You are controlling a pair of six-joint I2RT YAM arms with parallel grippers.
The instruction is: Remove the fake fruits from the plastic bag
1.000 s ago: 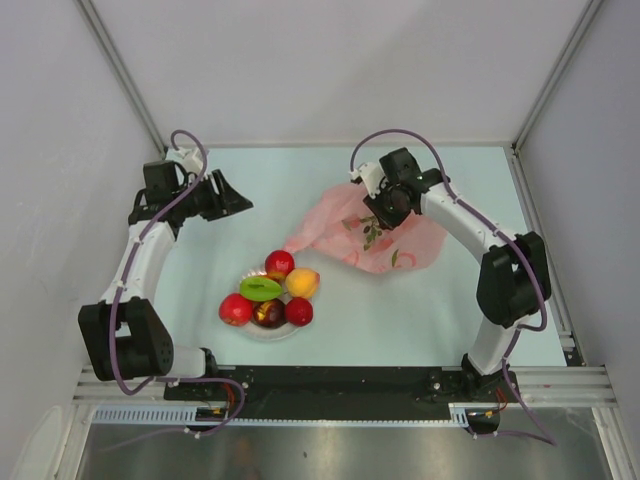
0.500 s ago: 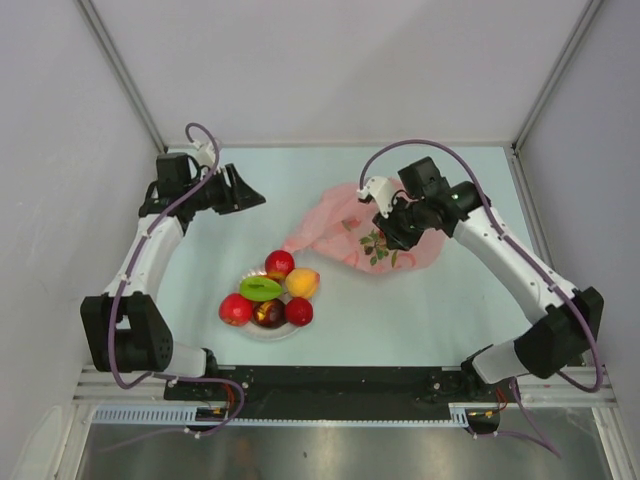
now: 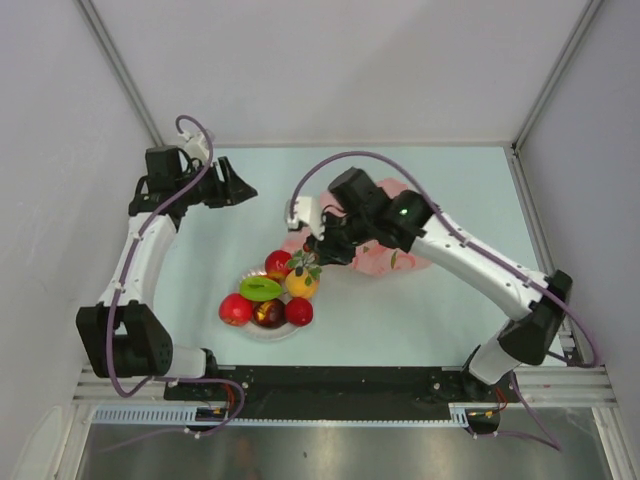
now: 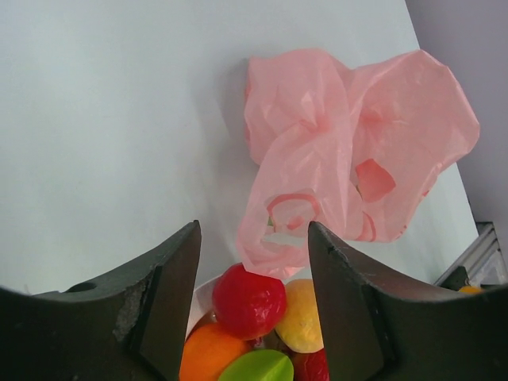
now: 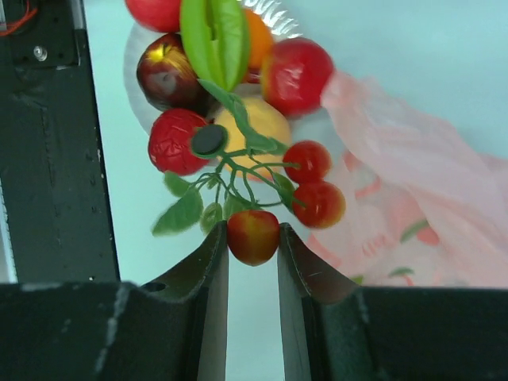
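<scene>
The berry sprig hangs clear of the pink bag, so my right gripper should keep going over the white plate and let it go above the dark purple fruit.
My right gripper is shut on one red berry of a berry sprig with green leaves. It holds the sprig above the right rim of the white plate. The plate carries several fake fruits: a red apple, a yellow-orange one, a green one, a dark purple one. The pink plastic bag lies crumpled behind the right arm. My left gripper is open and empty at the back left.
The black base rail runs along the near edge. Grey walls close in the table on the left, back and right. A metal frame post stands at the back right corner.
My right gripper has moved left from the bag to the plate's edge, carrying the berry sprig out of the bag. The left arm has shifted slightly.
</scene>
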